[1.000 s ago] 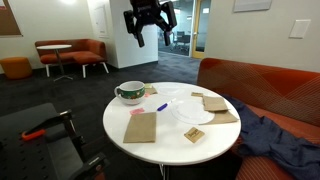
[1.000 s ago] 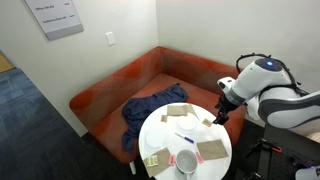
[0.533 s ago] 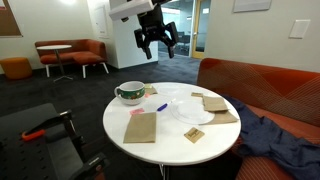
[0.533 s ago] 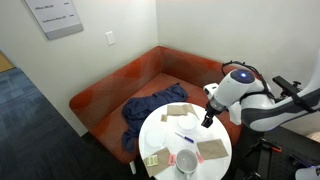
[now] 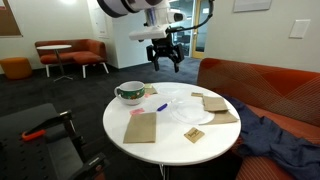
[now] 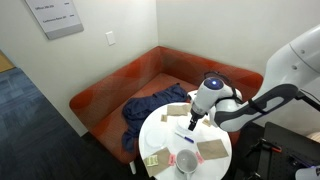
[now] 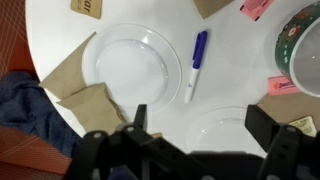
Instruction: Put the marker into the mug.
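Observation:
My gripper should keep going down until the white part point(image 7: 190, 87) is inside the fingers and then close, because the open fingers are lined up across the marker's narrow width point(image 7: 198, 56).
The marker point(image 7: 196, 62), blue with a white part, lies flat on the white round table point(image 7: 230, 85) between a white plate point(image 7: 130, 65) and the mug point(image 7: 305, 45). The mug is white with a green patterned band and stands at the table's edge in both exterior views point(image 5: 130, 93) point(image 6: 186, 160). The marker shows as a small blue stick in an exterior view point(image 5: 163, 105). My gripper point(image 7: 204, 125) is open and empty. It hangs high above the table in both exterior views point(image 5: 166, 66) point(image 6: 193, 122), with the marker just ahead of the fingers.
A second clear plate point(image 7: 225, 135) lies under the gripper. Brown napkins point(image 7: 85, 90) point(image 5: 141, 126), pink sweetener packets point(image 7: 257, 8) and small sugar packets lie on the table. A blue cloth point(image 5: 270, 135) lies on the orange sofa point(image 5: 260, 85).
The arm has swung in over the table and come lower. The gripper stays open. Nothing on the table has moved.

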